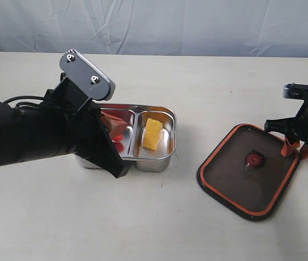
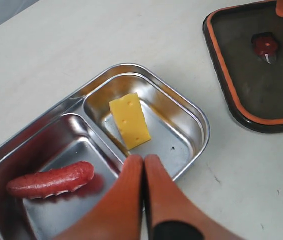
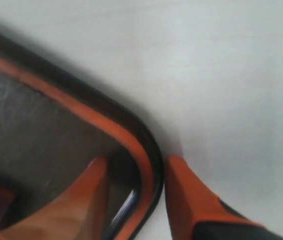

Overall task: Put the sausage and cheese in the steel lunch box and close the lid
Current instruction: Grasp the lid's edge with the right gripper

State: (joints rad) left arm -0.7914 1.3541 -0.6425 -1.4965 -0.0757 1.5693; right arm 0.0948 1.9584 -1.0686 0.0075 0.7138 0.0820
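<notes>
The lid is lying with its orange seal (image 1: 225, 197) facing up, so my right gripper should tilt it upright and my left gripper should grab its edge (image 1: 220, 148) nearest the box.
The steel lunch box (image 1: 155, 162) stands left of centre. In its right compartment lies the cheese (image 1: 153, 134), a yellow wedge (image 2: 130, 121). The red sausage (image 2: 51, 180) rests in the other compartment, mostly hidden by my left arm in the exterior view. Over the divider hovers my left gripper (image 2: 144, 159), shut with nothing in it. The lid (image 1: 247, 169) lies on the table to the right, orange seal up, with the tab (image 1: 253, 159) at its centre. My right gripper (image 3: 136, 167) is open at the lid's far right corner, one finger inside the rim (image 3: 149, 150) and one outside.
The beige table (image 1: 159, 217) runs under everything, with a grey cloth backdrop (image 1: 170, 24) behind. My left arm's black sleeve (image 1: 29, 133) covers the box's left end. A stretch of table lies between the box and the lid (image 2: 261, 75).
</notes>
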